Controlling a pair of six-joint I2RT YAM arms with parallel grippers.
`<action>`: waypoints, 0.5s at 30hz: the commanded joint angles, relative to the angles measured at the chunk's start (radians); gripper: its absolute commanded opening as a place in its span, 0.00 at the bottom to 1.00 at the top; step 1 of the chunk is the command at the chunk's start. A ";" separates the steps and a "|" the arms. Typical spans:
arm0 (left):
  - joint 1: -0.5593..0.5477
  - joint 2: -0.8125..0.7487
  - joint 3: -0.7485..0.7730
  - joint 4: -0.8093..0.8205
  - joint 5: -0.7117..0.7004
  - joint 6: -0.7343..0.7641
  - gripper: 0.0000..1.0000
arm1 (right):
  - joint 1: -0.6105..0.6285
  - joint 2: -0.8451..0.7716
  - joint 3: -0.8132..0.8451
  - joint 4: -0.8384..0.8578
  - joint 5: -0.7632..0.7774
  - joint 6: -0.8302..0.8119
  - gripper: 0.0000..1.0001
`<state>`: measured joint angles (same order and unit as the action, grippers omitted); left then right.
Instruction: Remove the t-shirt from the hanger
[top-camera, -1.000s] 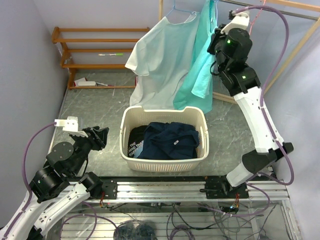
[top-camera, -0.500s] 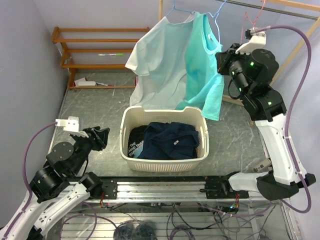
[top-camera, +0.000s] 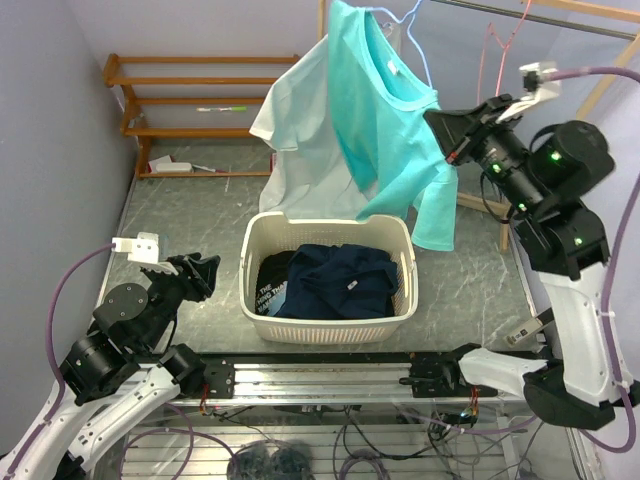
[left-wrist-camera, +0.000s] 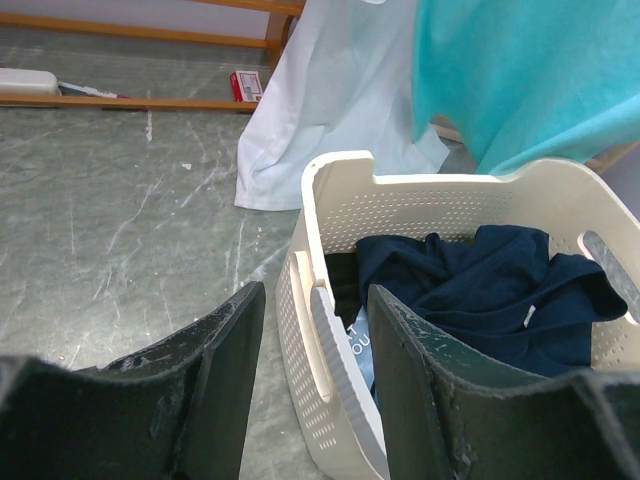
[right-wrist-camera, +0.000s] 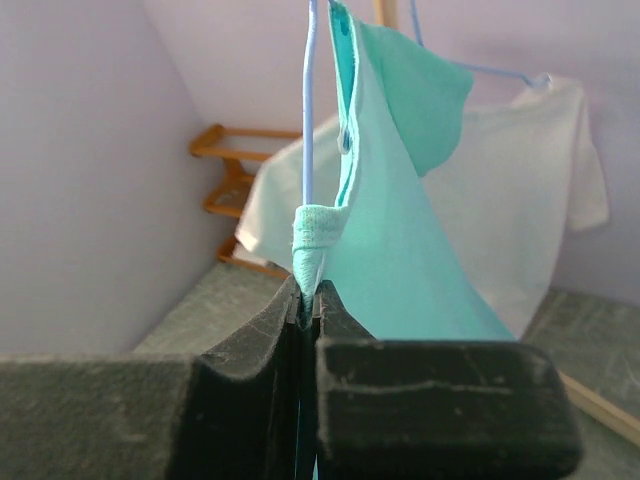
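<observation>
Next, I bring the t-shirt and hanger down over the basket (top-camera: 330, 268) with my right gripper first, because the teal t-shirt's other shoulder (top-camera: 346, 18) is too far for my left gripper to reach.
A teal t-shirt (top-camera: 385, 130) hangs on a thin blue wire hanger (top-camera: 415, 45) that is off the rail at the back, held up at the right by my right gripper. My right gripper (top-camera: 442, 127) is shut on a bunched fold of the shirt's edge. In the right wrist view the fold (right-wrist-camera: 318, 235) and the blue hanger wire (right-wrist-camera: 309, 120) both run into the closed gripper (right-wrist-camera: 308, 296). My left gripper (top-camera: 203, 271) is open and empty, low at the front left; in its own view the gripper (left-wrist-camera: 318, 298) faces the basket's left rim.
A white laundry basket (top-camera: 325, 226) with dark navy clothes (top-camera: 340, 280) stands at centre below the shirts. A pale white t-shirt (top-camera: 310, 130) hangs behind the teal one. A wooden shelf (top-camera: 190, 95) is at the back left. A pink hanger (top-camera: 490, 50) hangs on the rail.
My right arm has swung right and nearer, pulling the teal shirt's edge with it so that the shirt spreads sideways across the pale one. The left arm has not moved.
</observation>
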<state>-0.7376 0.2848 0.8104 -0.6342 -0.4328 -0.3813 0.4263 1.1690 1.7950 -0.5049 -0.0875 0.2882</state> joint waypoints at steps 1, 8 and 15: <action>-0.006 0.005 0.004 0.019 0.012 0.010 0.56 | -0.003 -0.067 0.063 0.179 -0.100 0.044 0.00; -0.006 0.000 0.003 0.018 0.009 0.010 0.56 | -0.003 -0.105 0.162 0.182 -0.139 0.077 0.00; -0.005 0.000 0.003 0.019 0.011 0.010 0.57 | -0.004 -0.153 0.252 0.179 -0.203 0.122 0.00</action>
<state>-0.7376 0.2852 0.8104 -0.6342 -0.4328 -0.3813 0.4263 1.0458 1.9846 -0.3973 -0.2375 0.3702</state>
